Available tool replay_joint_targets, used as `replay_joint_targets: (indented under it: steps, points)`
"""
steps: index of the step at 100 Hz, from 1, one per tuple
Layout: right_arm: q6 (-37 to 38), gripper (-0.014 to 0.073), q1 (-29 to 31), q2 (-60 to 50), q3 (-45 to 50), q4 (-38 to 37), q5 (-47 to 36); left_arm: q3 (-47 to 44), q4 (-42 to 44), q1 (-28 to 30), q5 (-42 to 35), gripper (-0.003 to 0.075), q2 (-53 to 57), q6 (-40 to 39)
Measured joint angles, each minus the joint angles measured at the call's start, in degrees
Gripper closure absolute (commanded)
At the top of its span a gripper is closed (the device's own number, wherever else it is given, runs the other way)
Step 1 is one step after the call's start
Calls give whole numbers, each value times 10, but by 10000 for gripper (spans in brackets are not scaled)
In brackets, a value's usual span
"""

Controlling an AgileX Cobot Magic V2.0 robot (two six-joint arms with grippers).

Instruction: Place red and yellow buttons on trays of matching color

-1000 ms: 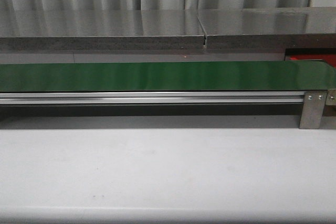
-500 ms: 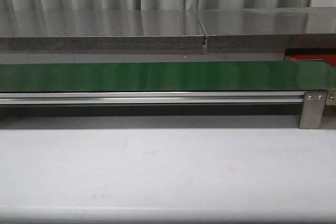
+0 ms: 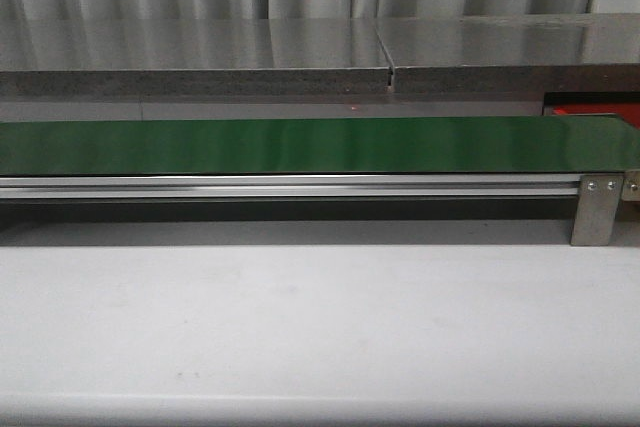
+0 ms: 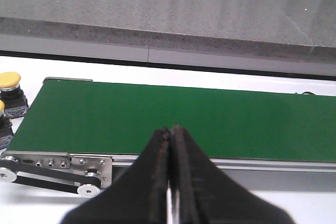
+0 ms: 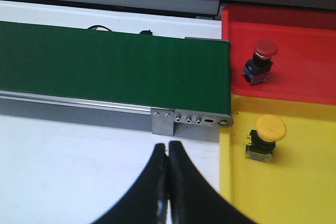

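Observation:
My left gripper should go over to the next buttons, because those buttons (image 4: 9, 81) stand off the belt's end (image 4: 32, 109) away from the trays, out of my right gripper's reach.
In the right wrist view a red button (image 5: 260, 60) lies on the red tray (image 5: 294, 40), and a yellow button (image 5: 265, 136) stands on the yellow tray (image 5: 283, 192) beside the belt's end. My right gripper (image 5: 167, 145) is shut and empty over the white table, short of the belt. In the left wrist view my left gripper (image 4: 169, 129) is shut and empty at the near edge of the green belt (image 4: 173, 119). A yellow button (image 4: 9, 85) stands off the belt's other end. In the front view only a sliver of the red tray (image 3: 598, 110) shows; neither gripper appears.
The green belt (image 3: 310, 145) runs across the front view on an aluminium rail (image 3: 290, 186) with a bracket (image 3: 597, 209) at its right end. A grey stone ledge (image 3: 300, 52) lies behind it. The white table (image 3: 320, 327) fills the foreground.

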State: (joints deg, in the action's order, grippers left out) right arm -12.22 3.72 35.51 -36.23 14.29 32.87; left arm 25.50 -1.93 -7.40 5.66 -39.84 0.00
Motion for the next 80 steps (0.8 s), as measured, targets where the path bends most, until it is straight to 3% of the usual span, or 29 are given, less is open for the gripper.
replay_joint_targets:
  steps: [8,15,25,37,44,66,80]
  points:
    - [0,711,0,0,0,0,0,0,0,0,0,724,0,0]
    - [0,711,0,0,0,0,0,0,0,0,0,653,0,0]
    - [0,711,0,0,0,0,0,0,1,0,0,449,0,0]
    - [0,711,0,0,0,0,0,0,2,0,0,139,0,0]
    - [0,711,0,0,0,0,0,0,2,0,0,50,0,0]
    - [0,711,0,0,0,0,0,4,-2,0,5,64,0,0]
    - [0,711,0,0,0,0,0,53,-16,41,57,64,-16,0]
